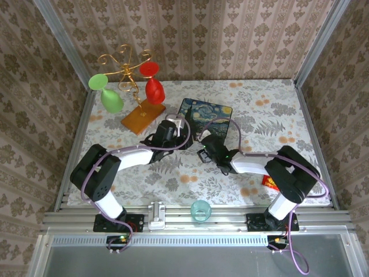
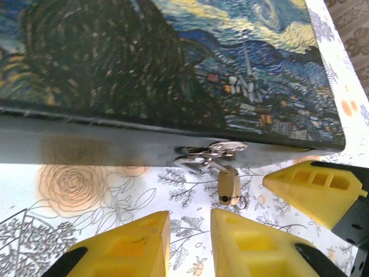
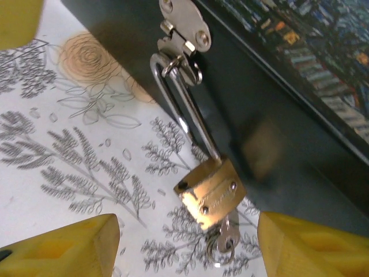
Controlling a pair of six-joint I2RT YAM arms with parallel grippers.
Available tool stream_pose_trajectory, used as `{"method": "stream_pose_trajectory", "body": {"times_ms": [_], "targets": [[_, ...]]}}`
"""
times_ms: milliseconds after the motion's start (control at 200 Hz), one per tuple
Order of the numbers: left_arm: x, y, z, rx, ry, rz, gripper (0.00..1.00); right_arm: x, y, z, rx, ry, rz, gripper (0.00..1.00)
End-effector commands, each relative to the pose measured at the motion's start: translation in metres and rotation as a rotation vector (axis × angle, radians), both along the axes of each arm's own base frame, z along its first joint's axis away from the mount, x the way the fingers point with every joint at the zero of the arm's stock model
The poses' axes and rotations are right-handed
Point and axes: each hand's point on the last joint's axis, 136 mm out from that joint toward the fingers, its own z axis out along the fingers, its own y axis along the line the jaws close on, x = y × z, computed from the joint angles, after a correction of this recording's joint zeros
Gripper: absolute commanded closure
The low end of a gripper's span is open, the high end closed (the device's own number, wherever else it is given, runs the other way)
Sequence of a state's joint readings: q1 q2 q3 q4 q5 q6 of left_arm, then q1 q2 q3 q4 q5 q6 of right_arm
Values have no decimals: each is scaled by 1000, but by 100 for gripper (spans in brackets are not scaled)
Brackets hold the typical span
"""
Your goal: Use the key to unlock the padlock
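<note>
The open shackle hooks through the hasp, so next my right gripper grips the padlock's body and works the shackle out while my left gripper steadies the box.
The small brass padlock hangs by its silver shackle from the hasp on the front of the Starry Night box. One shackle leg appears out of the body, and a dark hole shows at that corner. The key, with a small ring, sticks in the padlock's underside. My right gripper is open, its yellow fingers wide apart either side of the padlock and clear of it. My left gripper sits just in front of the padlock, open by a narrow gap with nothing in it.
A gold rack with a green glass and a red glass stands at the back left on a wooden base. A teal cup sits on the near rail. A red packet lies under the right arm.
</note>
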State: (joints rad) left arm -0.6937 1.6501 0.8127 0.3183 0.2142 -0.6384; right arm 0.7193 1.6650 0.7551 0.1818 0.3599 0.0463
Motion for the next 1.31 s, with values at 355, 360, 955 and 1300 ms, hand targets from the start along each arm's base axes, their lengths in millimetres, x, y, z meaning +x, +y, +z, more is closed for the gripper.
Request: {"method": "stream_pose_trajectory", "body": {"times_ms": [355,360,955,1300], "targets": [[0,2,0,-51,22,10,75,23,-7,-18,-252,-90,-76,46],[0,2,0,-50,22,10,75,23,-7,-18,-252,-90,-76,47],[5,-4,28,-38,-32,-32,75,-4,-5,-18,312,174,-38,86],[14,-29,65,78,-160,-149,74,-4,-9,-17,693,303,-117,89]]}}
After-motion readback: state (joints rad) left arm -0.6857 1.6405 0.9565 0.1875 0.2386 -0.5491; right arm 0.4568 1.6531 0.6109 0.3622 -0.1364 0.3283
